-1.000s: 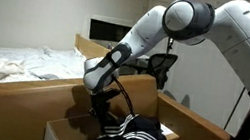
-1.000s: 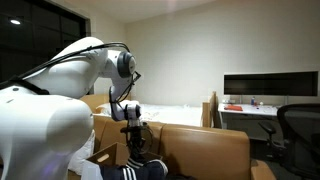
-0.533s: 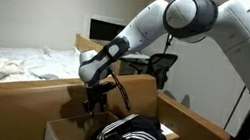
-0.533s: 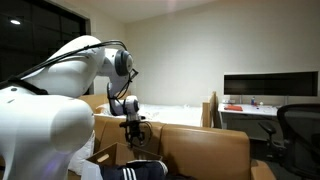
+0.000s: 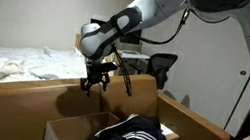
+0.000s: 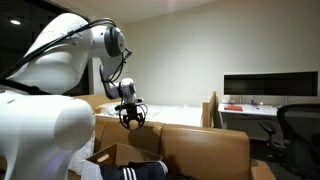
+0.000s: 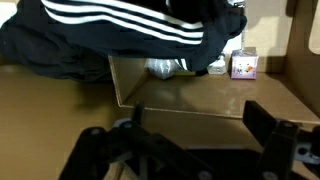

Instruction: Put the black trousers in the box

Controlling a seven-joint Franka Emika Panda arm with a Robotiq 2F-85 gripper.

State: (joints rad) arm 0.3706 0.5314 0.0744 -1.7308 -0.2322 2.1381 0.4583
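I should swing my open gripper back and lower it to the trousers' outer part, because the black trousers lie over the box's side (image 5: 105, 137) with much of the cloth outside.
The black trousers (image 5: 135, 134) with white side stripes lie bunched over the side of the open cardboard box (image 5: 190, 122). In an exterior view a large bunched mass of them shows plainly. My gripper (image 5: 97, 84) hangs open and empty above the box's far-left corner, clear of the cloth; it shows too in an exterior view (image 6: 130, 120). In the wrist view the striped trousers (image 7: 110, 40) fill the top, beyond a cardboard flap (image 7: 180, 85), and my gripper (image 7: 200, 120) stands wide with nothing between its dark fingers (image 7: 265, 118).
A bed with white sheets (image 5: 15, 58) lies behind the box. An office chair (image 5: 161, 64) and a desk with a monitor (image 6: 260, 85) stand at the back. A small pink and white carton (image 7: 243, 65) sits beside the trousers in the box.
The gripper has opened, let go of the trousers and risen up out of the box. The trousers stay slumped over the box's side.
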